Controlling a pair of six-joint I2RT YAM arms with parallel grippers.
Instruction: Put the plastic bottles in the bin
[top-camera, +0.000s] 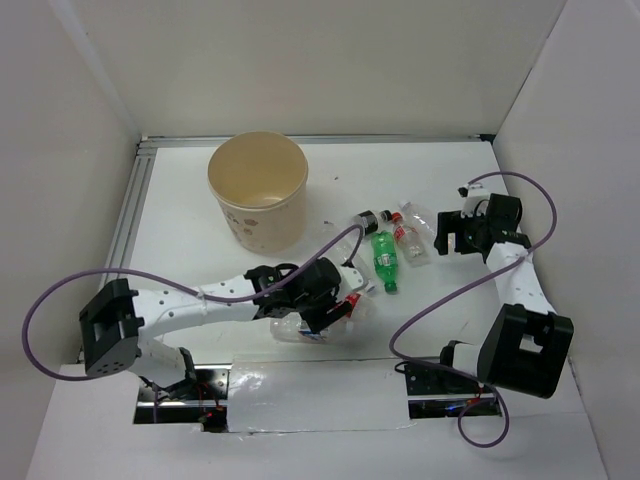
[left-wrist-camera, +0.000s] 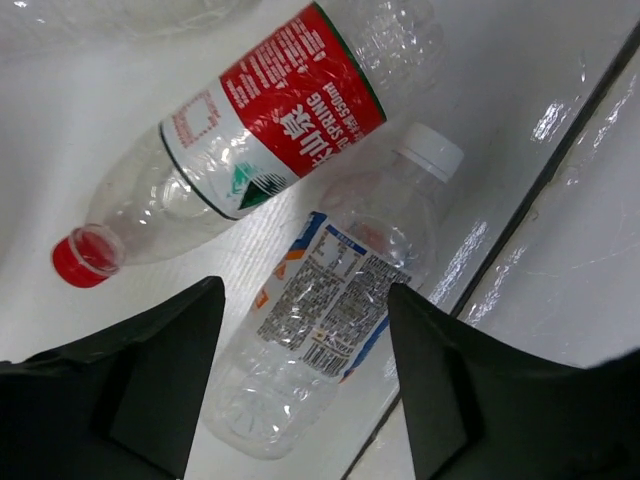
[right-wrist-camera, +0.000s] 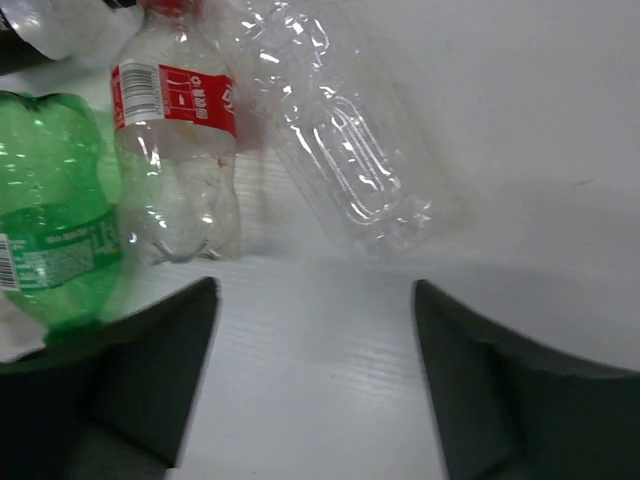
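I am looking at a widening gap (right-wrist-camera: 268, 200) between the clear bottle (top-camera: 421, 218) and the red-labelled one, so the clear bottle will come free alone when I lift it.
The tan bin (top-camera: 257, 190) stands at the back left. My left gripper (top-camera: 335, 302) hovers over two plastic bottles lying near the front edge. One is red-labelled with a red cap (left-wrist-camera: 270, 120); the other is clear with a white cap (left-wrist-camera: 335, 300). The left gripper (left-wrist-camera: 305, 290) is open, its fingers either side of the white-capped bottle's base without touching it. My right gripper (top-camera: 450, 232) is open just right of a bottle cluster. That cluster holds a green bottle (right-wrist-camera: 50, 240), a red-labelled one (right-wrist-camera: 175, 150) and a bare clear one (right-wrist-camera: 330, 140). Only bare table lies between the right gripper's (right-wrist-camera: 315, 285) fingers.
A dark-labelled bottle (top-camera: 372, 220) lies at the back of the cluster, between it and the bin. A dark seam (left-wrist-camera: 540, 190) runs along the table's front edge beside the left gripper. White walls enclose the table, and purple cables (top-camera: 60, 290) loop off both arms.
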